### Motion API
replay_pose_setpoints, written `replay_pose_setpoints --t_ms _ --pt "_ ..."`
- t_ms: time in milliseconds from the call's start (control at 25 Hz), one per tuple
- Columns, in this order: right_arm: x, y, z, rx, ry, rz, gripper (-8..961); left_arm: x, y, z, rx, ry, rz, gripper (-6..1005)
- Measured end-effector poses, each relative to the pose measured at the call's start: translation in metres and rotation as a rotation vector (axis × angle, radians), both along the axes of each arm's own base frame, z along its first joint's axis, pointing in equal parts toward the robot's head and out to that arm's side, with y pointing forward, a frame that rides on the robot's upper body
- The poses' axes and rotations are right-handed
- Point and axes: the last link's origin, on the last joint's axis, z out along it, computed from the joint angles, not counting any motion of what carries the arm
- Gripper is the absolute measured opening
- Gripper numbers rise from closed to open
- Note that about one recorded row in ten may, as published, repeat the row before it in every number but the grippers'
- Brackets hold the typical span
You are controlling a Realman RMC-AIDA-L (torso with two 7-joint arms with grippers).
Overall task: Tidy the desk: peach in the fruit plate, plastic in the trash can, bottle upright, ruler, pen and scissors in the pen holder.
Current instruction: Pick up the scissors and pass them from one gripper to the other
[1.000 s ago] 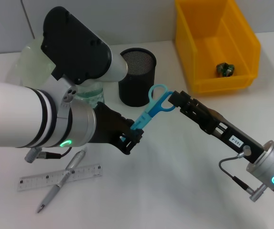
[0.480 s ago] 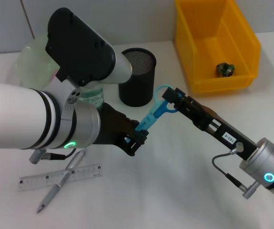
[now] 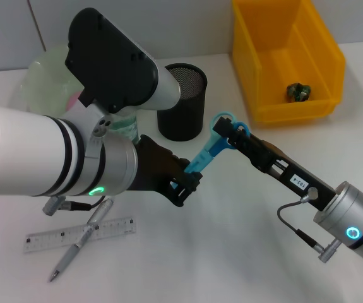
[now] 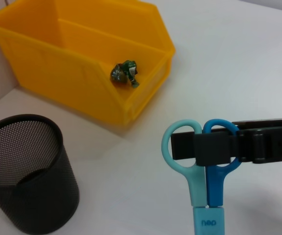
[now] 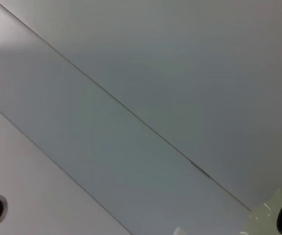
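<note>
The scissors' blade end is covered by my left gripper, so my left gripper should open and move away before my right gripper lowers the blades into the pen holder.
The blue scissors hang tilted above the table between both arms. My left gripper is shut on their blade end. My right gripper is closing across the handle loops; its black fingers cross them in the left wrist view. The black mesh pen holder stands just behind the scissors. Ruler and pen lie crossed at the front left. The yellow trash can holds green crumpled plastic. The fruit plate and bottle are mostly hidden behind my left arm.
The trash can and the pen holder also show in the left wrist view, with bare white table between them. The right wrist view shows mostly the grey wall. My bulky left arm covers the table's left middle.
The right gripper has moved in along the scissors' handles and now sits across the loops. The left arm and the scissors have shifted slightly right and down.
</note>
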Motion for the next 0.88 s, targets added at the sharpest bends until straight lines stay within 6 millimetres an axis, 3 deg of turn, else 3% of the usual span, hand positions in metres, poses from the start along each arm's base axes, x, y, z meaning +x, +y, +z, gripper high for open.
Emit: replay_pose_setpoints --t_ms 840,880 --pt "0.0038 -0.0012 0.0024 0.018 -0.018 0.002 123 -0.0005 -0.0002 -0.0018 -0.017 -0.014 0.003 277" --pt "0.0041 -0.0014 0.0026 0.020 -0.021 0.003 104 -0.0003 -0.0004 -0.0023 -0.022 -0.018 0.002 314"
